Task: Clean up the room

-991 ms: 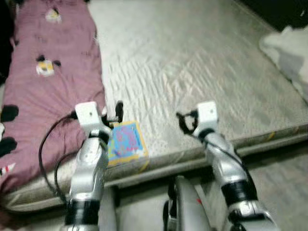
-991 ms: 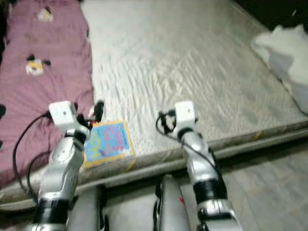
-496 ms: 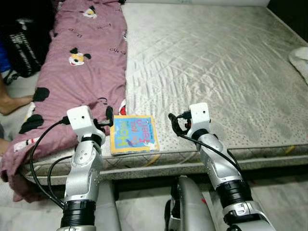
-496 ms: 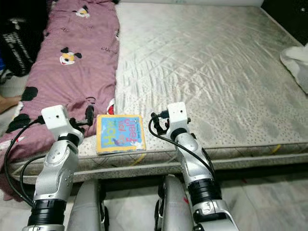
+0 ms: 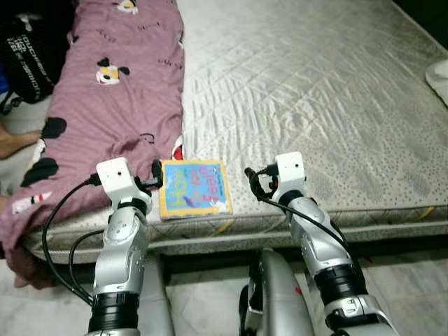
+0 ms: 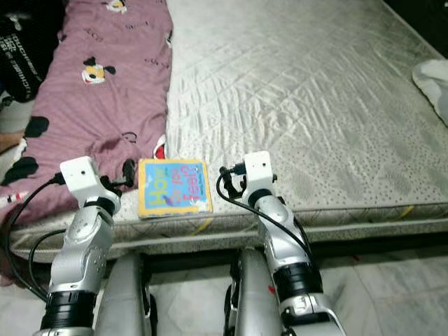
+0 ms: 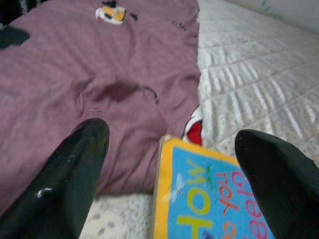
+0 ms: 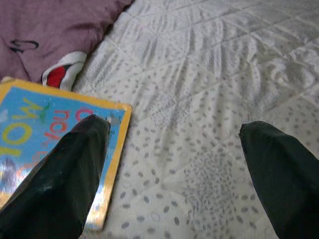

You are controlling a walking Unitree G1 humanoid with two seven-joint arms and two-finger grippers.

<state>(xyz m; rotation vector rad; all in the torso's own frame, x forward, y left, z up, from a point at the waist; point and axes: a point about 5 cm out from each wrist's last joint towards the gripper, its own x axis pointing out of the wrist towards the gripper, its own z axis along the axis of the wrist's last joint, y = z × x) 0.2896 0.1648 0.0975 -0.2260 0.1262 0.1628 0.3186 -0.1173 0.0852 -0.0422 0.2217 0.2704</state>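
Observation:
The robot's left gripper is still open and needs to close on the book's spine edge (image 7: pixel 157 191) next, so the book (image 5: pixel 195 188) will stay closed and stiff when the robot lifts it.
A thin children's book (image 5: pixel 194 189) with a blue cover and yellow border lies flat on the grey quilted mattress (image 5: pixel 315 91), close to its front edge. My left gripper (image 5: pixel 157 172) hovers just left of the book, open, and the book's left edge (image 7: pixel 209 199) shows between its fingers (image 7: pixel 75 179). My right gripper (image 5: pixel 253 180) hangs a short way right of the book, also open. Its fingers (image 8: pixel 75 174) frame the book's corner (image 8: pixel 45 154) and bare mattress. Neither gripper holds anything.
A maroon blanket (image 5: pixel 105 91) with cartoon dog prints covers the mattress's left side and reaches the book. A black bag (image 5: pixel 28 56) and a person's bare foot (image 5: pixel 10 143) are on the floor at the left. White cloth (image 5: pixel 439 73) lies at the right edge.
The camera has swung and steadied from a blurred view, so the bed now sits squarely ahead. Both open grippers have come down and shifted relative to the book.

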